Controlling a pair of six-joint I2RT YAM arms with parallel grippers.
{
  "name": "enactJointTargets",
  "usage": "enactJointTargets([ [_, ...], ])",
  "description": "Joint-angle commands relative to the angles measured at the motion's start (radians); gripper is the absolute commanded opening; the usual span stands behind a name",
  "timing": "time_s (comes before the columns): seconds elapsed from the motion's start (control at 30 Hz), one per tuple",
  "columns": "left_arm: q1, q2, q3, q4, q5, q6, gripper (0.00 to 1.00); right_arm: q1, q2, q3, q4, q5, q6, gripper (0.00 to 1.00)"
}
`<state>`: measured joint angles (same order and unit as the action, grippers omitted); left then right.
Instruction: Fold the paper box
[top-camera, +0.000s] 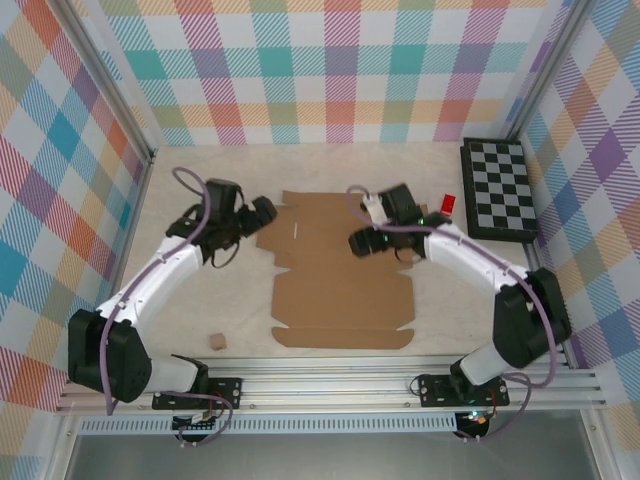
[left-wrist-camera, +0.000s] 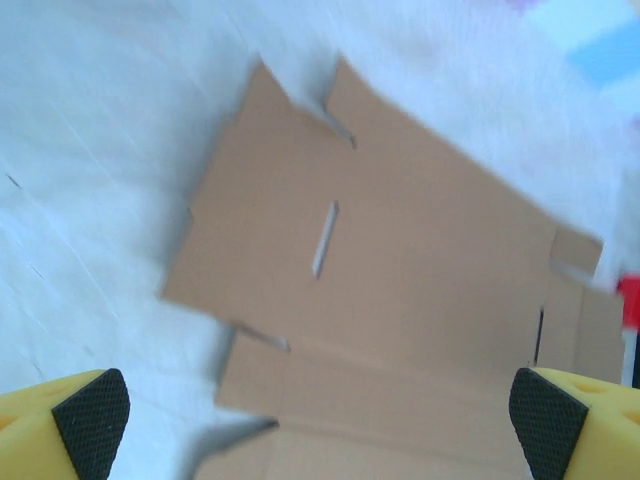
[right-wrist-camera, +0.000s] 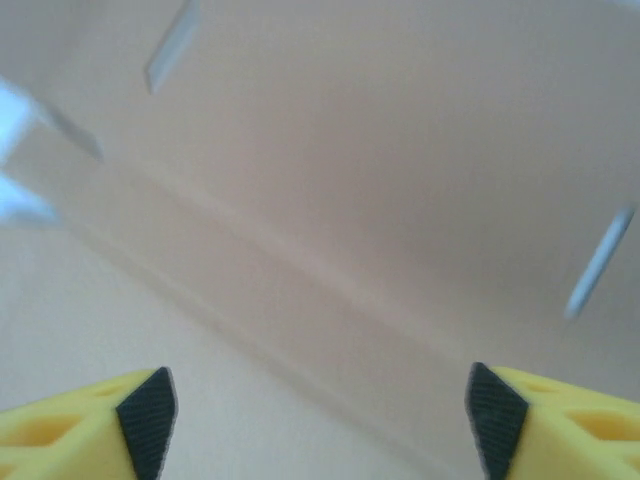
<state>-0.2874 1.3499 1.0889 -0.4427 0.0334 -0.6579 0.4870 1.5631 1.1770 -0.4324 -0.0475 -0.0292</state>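
Observation:
I expect the front panel (top-camera: 343, 298) to slide and turn along when I lift the side flap, because the paper box's panels stay connected beyond the short notches (top-camera: 280, 269).
The paper box (top-camera: 335, 265) lies flat and unfolded on the table's middle, a brown die-cut cardboard sheet with flaps and slits. My left gripper (top-camera: 264, 213) hovers at the sheet's upper left edge, open. In the left wrist view the cardboard (left-wrist-camera: 400, 270) spreads ahead, and the left gripper (left-wrist-camera: 320, 420) has its black pads (left-wrist-camera: 92, 418) far apart with nothing between them. My right gripper (top-camera: 361, 243) is over the sheet's right half. In the right wrist view the right gripper (right-wrist-camera: 320, 415) stands open close above a crease in the cardboard (right-wrist-camera: 330, 200), holding nothing.
A black-and-white checkered board (top-camera: 498, 188) lies at the back right, with a small red object (top-camera: 448, 203) beside its left edge. A tiny tan cube (top-camera: 216, 342) sits near the front left. Plaid walls enclose the table; an aluminium rail (top-camera: 330, 385) runs along the front.

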Motion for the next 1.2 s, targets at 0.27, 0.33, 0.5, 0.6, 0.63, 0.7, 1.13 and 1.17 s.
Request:
enactJointTargets([
  [0.27, 0.138, 0.256, 0.141, -0.011, 0.076, 0.155, 1.0, -0.134, 0.829, 1.287, -0.557, -0.304, -0.655, 0.68],
  [0.33, 0.139, 0.304, 0.173, -0.008, 0.07, 0.203, 1.0, -0.165, 0.844, 1.27, -0.482, -0.413, -0.691, 0.68],
  [0.5, 0.14, 0.458, 0.284, -0.023, 0.136, 0.328, 0.99, -0.175, 0.94, 1.364, -0.484, -0.469, -0.696, 0.67],
  [0.6, 0.139, 0.544, 0.327, -0.005, 0.229, 0.361, 0.93, -0.173, 0.959, 1.368, -0.508, -0.505, -0.698, 0.65],
  [0.63, 0.14, 0.563, 0.331, 0.004, 0.241, 0.369, 0.92, -0.173, 0.959, 1.365, -0.521, -0.513, -0.702, 0.64],
  [0.7, 0.14, 0.591, 0.336, 0.017, 0.24, 0.397, 0.9, -0.173, 0.955, 1.356, -0.555, -0.533, -0.722, 0.64],
  [1.13, 0.152, 0.73, 0.476, -0.052, 0.394, 0.627, 0.5, -0.175, 0.847, 1.236, -0.607, -0.593, -0.791, 0.63],
  [1.17, 0.152, 0.74, 0.49, -0.061, 0.396, 0.633, 0.38, -0.174, 0.843, 1.236, -0.611, -0.595, -0.793, 0.63],
])
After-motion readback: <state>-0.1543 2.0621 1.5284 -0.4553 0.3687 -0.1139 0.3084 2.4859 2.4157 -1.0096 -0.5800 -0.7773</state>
